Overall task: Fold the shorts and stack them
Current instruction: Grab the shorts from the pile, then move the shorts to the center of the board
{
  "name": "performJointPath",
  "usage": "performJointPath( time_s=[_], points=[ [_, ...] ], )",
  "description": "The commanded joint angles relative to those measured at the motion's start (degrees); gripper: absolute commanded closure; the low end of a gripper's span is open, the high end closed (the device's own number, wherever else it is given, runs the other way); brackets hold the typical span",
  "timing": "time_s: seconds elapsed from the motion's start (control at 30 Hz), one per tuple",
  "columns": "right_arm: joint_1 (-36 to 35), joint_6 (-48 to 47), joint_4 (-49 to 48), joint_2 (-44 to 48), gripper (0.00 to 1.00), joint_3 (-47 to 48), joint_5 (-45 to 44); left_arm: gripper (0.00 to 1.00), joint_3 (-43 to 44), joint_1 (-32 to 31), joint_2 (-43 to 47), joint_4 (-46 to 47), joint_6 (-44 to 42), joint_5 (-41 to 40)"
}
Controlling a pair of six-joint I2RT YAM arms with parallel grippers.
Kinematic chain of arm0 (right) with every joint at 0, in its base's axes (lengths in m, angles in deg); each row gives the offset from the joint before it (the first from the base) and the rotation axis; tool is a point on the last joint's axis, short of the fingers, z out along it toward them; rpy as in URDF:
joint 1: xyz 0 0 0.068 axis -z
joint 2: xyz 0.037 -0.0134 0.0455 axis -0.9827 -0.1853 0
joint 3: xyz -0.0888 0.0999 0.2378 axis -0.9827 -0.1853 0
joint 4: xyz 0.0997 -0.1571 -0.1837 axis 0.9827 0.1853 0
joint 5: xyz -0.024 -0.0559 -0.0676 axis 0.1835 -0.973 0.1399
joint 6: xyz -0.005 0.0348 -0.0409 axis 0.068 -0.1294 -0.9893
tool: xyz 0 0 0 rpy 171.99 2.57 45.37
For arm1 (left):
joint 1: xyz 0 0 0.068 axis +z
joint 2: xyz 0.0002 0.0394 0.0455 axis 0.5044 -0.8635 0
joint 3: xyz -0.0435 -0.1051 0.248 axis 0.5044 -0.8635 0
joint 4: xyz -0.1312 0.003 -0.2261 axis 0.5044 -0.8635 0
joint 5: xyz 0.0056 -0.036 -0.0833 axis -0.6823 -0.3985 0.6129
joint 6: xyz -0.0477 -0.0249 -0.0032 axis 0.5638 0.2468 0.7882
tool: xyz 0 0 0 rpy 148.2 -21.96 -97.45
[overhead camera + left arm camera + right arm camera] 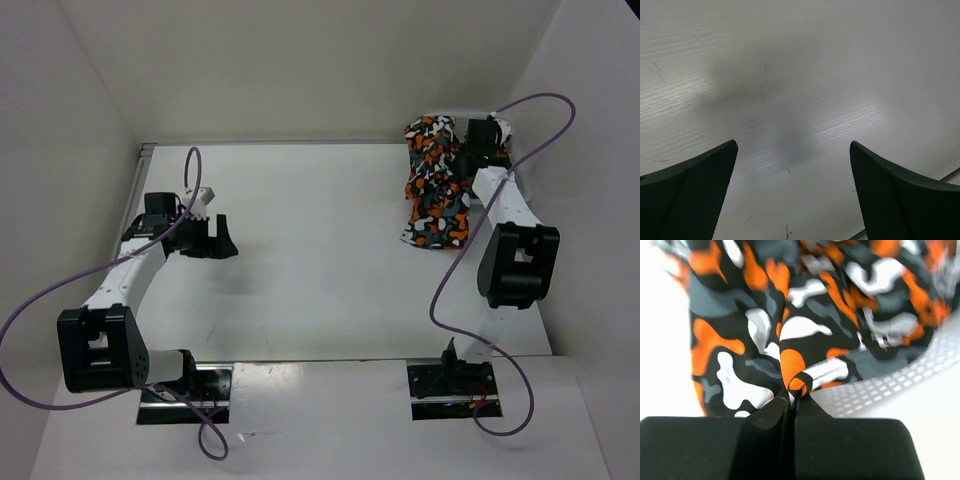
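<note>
Next, my right gripper pulls the shorts across the clear tabletop (285, 200) before my left gripper grabs them, because they are bunched at the basket (437, 185), far from my left gripper.
The shorts (436, 190), soft cloth in orange, black, grey and white blobs, lie bunched at the table's back right and hang partly out of a white mesh basket (900, 380). My right gripper (478, 152) reaches into the pile there. In the right wrist view the shorts (790, 325) fill the frame, and the right gripper (794, 399) is shut on a hemmed fold of them. At the left side of the table my left gripper (215, 238) hovers low, far from the cloth. It is open (792, 150) with only bare tabletop between its fingers (700, 185).
White walls box in the table on the left, back and right. The back edge of the table (300, 143) runs just behind the basket. Purple cables (450, 290) loop from both arms. The arm bases (190, 385) are bolted at the near edge.
</note>
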Motion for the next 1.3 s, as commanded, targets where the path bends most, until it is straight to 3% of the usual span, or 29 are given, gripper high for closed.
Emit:
performJointPath(
  time_s=[0.0, 0.17, 0.27, 0.4, 0.47, 0.57, 0.6, 0.63, 0.77, 0.87, 0.97, 1.17, 1.27],
  points=[
    [-6.35, -5.8, -12.49, 13.3, 1.0, 4.29, -4.32, 0.01, 3.88, -0.16, 0.91, 4.1, -0.23, -1.36],
    [-21.27, -15.13, -24.03, 21.95, 1.0, 4.81, -13.03, 0.01, 8.01, -0.16, 0.91, 5.95, -0.23, -2.76],
    [-27.62, -15.67, -24.57, 21.95, 1.0, 9.12, -13.04, 0.01, 11.07, -0.16, 0.3, 6.48, -0.23, -2.76],
    [-39.31, -12.34, -23.17, 16.09, 0.89, 11.67, -12.42, 0.01, 14.51, -0.16, -0.23, 7.01, -0.23, -5.39],
    [-42.56, -8.3, -22.12, 13.36, 0.72, 11.68, -10.86, 0.01, 15.65, 1.86, -0.23, 7.71, -0.23, -6.62],
    [-45.55, -5.22, -17.29, 7.12, 0.33, 14.56, -4.72, 0.01, 17.06, 3.88, 0.29, 7.71, -0.23, -10.48],
    [-46.35, -5.21, -14.06, 4.4, 0.06, 15.53, -2.95, 0.01, 17.07, 4.41, 0.3, 6.84, -0.23, -11.02],
    [-47.14, -7.04, -12.55, 3.42, 0.0, 16.15, -1.63, 0.01, 17.07, 5.2, 0.99, 5.79, -0.23, -11.02],
    [-49.26, -7.16, -12.43, 6.29, 0.0, 11.79, 0.32, 0.01, 16.02, 5.21, 2.67, 1.05, -0.23, -10.68],
    [-49.26, -7.15, -19.54, 14.99, 0.0, -3.38, -0.99, 0.01, 15.48, 3.81, 3.9, -3.88, -0.23, -7.86],
    [-49.26, -8.72, -21.67, 21.24, 0.0, -12.28, -4.07, 0.01, 14.43, -0.05, 3.29, -7.57, -0.23, -6.98],
    [-49.26, -13.82, -22.72, 23.36, 0.0, -23.99, 2.4, 0.01, 10.13, -5.52, -2.42, -3.64, -0.23, -12.23],
    [-49.26, -13.83, -22.73, 19.16, 0.04, -22.79, 5.67, 0.01, 9.59, -6.04, -5.76, 4.27, -0.23, -17.33]
  ],
)
